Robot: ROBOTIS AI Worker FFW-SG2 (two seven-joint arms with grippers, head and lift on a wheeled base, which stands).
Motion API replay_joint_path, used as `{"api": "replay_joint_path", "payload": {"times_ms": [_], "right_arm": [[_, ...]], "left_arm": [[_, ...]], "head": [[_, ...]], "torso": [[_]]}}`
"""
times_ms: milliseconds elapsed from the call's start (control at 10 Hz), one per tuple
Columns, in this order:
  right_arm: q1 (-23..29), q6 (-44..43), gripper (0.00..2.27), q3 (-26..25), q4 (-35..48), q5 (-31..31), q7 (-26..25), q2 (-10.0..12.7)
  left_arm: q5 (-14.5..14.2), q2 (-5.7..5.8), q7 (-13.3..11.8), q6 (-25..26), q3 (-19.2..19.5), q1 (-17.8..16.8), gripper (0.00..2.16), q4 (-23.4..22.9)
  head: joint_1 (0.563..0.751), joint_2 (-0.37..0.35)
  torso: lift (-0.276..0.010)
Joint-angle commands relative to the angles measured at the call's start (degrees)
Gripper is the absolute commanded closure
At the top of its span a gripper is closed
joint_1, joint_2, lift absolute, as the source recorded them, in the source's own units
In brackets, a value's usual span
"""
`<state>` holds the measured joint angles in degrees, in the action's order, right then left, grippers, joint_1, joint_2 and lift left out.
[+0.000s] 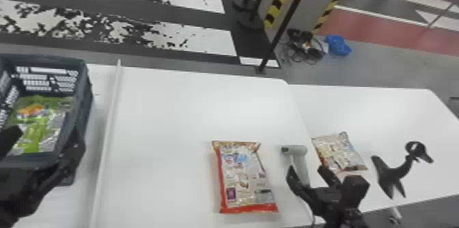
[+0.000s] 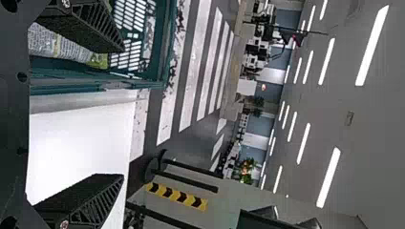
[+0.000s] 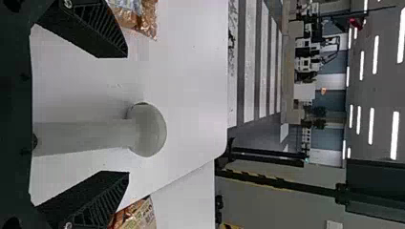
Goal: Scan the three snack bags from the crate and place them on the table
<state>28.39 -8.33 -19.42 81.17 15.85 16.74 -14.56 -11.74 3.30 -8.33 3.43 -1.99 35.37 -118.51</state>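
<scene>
The red-edged snack bag (image 1: pixel 243 176) lies wide and full up to its straight red end (image 1: pixel 249 209). It should stay spread out when I carry it by its edge.
In the head view my left gripper (image 1: pixel 46 133) is open above the dark crate (image 1: pixel 88 84), where a green snack bag (image 1: pixel 37 121) lies. The left wrist view has the same gripper (image 2: pixel 122 112) with its fingers wide apart, the crate's wall (image 2: pixel 95 86) between them. My right gripper (image 1: pixel 308 170) stands open around the grey handheld scanner (image 1: pixel 296 150); the right wrist view places the scanner (image 3: pixel 147 130) between the spread fingers of that gripper (image 3: pixel 127 113), touching neither. A red-edged snack bag (image 1: pixel 244 176) lies left of the scanner, a smaller bag (image 1: pixel 339 152) right of it.
The white table (image 1: pixel 164 118) carries a raised white strip (image 1: pixel 109 118) beside the crate. Another white table (image 1: pixel 386 111) adjoins on the right, with a black curved stand (image 1: pixel 392 172) near its front. A dark pole (image 1: pixel 283 22) rises behind the tables.
</scene>
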Motion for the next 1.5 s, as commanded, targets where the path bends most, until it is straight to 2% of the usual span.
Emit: {"api": "replay_joint_path", "payload": {"times_ms": [0, 200, 300, 400, 500, 700, 900, 1000, 1100, 1200, 1400], "right_arm": [[-3.4, 3.7, 0.05, -0.1, -4.2, -1.3, 1.4, -1.1], [-7.8, 4.3, 0.09, 0.4, -10.4, -2.8, 2.1, -2.0], [-9.4, 4.3, 0.18, 0.5, -12.9, -3.2, 2.5, -2.8], [-10.8, 4.3, 0.78, 0.6, -15.2, -3.5, 3.9, -3.5], [-11.5, 4.6, 1.94, 0.6, -16.5, -3.6, 4.5, -3.7], [-11.3, 3.5, 2.2, 0.6, -16.6, -3.5, 5.8, -3.4], [-9.2, -0.1, 2.22, -0.4, -15.5, -2.5, 5.1, -2.0], [-6.2, -0.1, 2.22, -2.3, -10.8, -1.0, 4.8, -0.2], [-1.0, 1.8, 2.22, -3.3, -3.2, 1.3, 4.7, 1.2], [4.3, 2.0, 2.22, -3.9, 4.2, 1.8, 4.8, 3.7], [14.0, 3.0, 2.22, -3.9, 14.2, 6.5, 6.3, 6.7]], "left_arm": [[0.0, 0.04, 0.1, 0.0, -0.9, 0.2, 0.06, 0.1], [0.0, 0.04, 0.1, 0.0, -1.6, 0.5, 0.06, -0.1], [0.1, 0.04, 0.0, 0.0, -1.8, 0.8, 0.06, -0.3], [0.0, 0.13, 0.0, 0.0, -1.8, 1.2, 0.06, -0.7], [0.0, 0.21, 0.0, 0.0, -1.8, 1.7, 0.06, -1.0], [0.0, 0.39, 0.0, 0.0, -2.3, 1.9, 0.06, -1.2], [0.0, 0.57, 0.0, 0.0, -2.8, 1.6, 0.06, -0.6], [0.0, 0.57, 0.0, 0.0, -3.1, 1.4, 0.06, -0.3], [-0.4, 0.57, 0.0, 3.7, -3.2, 0.6, 0.06, -0.4], [-0.5, 0.65, 0.0, 4.6, -3.5, 0.3, 0.06, -0.4], [-0.4, 1.62, 1.3, 4.6, -4.8, -0.2, 0.06, -0.1]], "head": [[0.695, -0.35], [0.695, -0.35], [0.695, -0.35], [0.695, -0.35], [0.695, -0.35], [0.695, -0.35], [0.695, -0.35], [0.695, -0.35], [0.695, -0.35], [0.695, -0.35], [0.695, -0.35]], "torso": [[-0.037], [-0.037], [-0.037], [-0.037], [-0.037], [-0.037], [-0.037], [-0.037], [-0.037], [-0.037], [-0.037]]}}
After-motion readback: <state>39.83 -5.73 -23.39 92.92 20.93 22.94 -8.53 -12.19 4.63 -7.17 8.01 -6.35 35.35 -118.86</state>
